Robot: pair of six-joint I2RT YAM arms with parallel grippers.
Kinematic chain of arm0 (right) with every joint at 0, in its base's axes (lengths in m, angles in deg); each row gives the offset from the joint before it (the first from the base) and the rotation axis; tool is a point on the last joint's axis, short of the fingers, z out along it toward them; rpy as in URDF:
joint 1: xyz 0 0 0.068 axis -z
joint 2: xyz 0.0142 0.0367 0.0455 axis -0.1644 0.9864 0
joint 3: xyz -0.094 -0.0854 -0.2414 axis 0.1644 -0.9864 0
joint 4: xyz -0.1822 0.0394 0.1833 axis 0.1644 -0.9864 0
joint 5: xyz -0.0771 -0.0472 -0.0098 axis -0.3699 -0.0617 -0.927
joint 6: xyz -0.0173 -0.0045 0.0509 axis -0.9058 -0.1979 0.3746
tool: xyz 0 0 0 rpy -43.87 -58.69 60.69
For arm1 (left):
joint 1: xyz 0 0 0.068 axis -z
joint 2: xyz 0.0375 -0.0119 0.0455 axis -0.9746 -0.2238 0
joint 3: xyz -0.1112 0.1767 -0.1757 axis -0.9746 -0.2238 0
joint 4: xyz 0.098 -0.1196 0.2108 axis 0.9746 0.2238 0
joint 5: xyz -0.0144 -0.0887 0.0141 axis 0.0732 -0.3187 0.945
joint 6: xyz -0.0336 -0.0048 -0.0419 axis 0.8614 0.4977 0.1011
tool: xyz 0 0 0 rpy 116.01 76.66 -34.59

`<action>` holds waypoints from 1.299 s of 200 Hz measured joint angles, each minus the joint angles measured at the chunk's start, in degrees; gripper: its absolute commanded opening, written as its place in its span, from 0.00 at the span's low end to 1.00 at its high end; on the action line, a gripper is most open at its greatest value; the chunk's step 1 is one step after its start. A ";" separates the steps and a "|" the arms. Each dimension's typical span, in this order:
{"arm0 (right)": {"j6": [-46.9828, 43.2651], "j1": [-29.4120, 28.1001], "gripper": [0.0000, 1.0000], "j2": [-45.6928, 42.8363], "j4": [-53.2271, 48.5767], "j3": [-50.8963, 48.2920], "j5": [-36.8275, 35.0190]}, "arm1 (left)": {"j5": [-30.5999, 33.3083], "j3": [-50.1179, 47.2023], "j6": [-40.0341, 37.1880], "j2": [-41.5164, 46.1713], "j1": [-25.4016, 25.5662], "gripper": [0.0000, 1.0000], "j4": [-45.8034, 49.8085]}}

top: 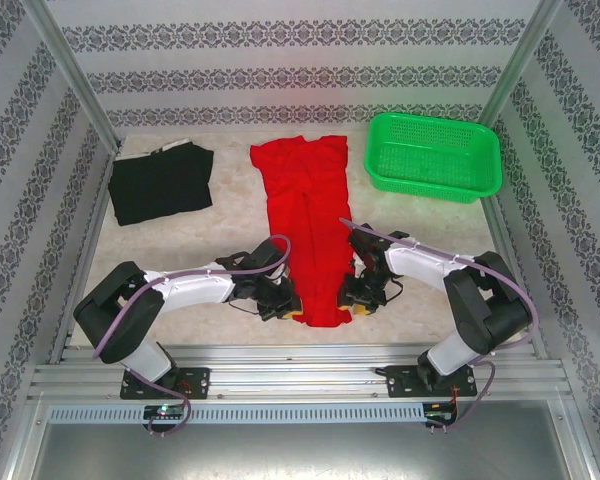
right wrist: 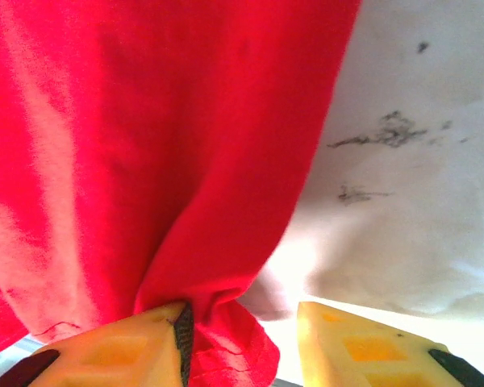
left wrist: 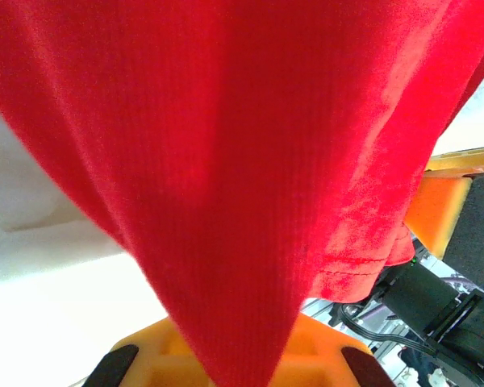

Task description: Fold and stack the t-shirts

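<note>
The hem's corner point(right wrist: 244, 348) needs both fingers closed on it before I fold the hem over, with red cloth bunched point(right wrist: 219, 297) against a finger of my open right gripper.
The red t-shirt point(top: 310, 220) lies as a long narrow strip down the middle of the table, its hem at the near edge. My left gripper point(top: 290, 308) is at the hem's left corner, shut on the red cloth point(left wrist: 226, 161), which narrows to a point between the fingers of that gripper point(left wrist: 238, 363). My right gripper point(top: 358, 303) is at the hem's right corner. Its jaws point(right wrist: 242, 322) stand apart: bunched red cloth point(right wrist: 145, 145) rests against the left finger point(right wrist: 137, 347), and the right finger point(right wrist: 355, 347) is clear of it. The black t-shirt point(top: 160, 185) lies folded at the back left.
A green mesh basket point(top: 430, 190) stands at the back right. Patterned walls and metal posts enclose the white table point(top: 230, 200). A metal rail point(top: 300, 370) runs along the near edge by both arm bases.
</note>
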 measured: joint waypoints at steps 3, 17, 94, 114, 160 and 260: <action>0.00 0.00 0.41 -0.09 0.02 0.00 0.09 | -0.09 -0.04 0.00 0.00 -0.04 0.00 -0.09; 0.09 0.00 0.41 -0.48 0.17 -0.07 0.33 | -0.39 -0.22 0.00 0.00 -0.15 0.00 -0.28; 1.73 -2.23 0.36 -3.06 2.29 -2.29 1.64 | -1.53 -1.22 -0.02 0.00 -0.35 0.00 -0.79; 1.70 -2.25 0.33 -3.08 1.07 -2.45 1.16 | -1.68 -1.84 -0.02 0.13 -0.52 0.00 -0.90; 1.81 -2.23 0.18 -3.74 -1.64 -3.91 -1.11 | -1.68 -3.32 0.00 1.75 -0.63 0.00 -0.96; 2.10 1.84 0.00 -11.74 -4.81 1.57 -2.54 | -1.22 -2.01 -0.28 8.63 -3.63 0.00 1.16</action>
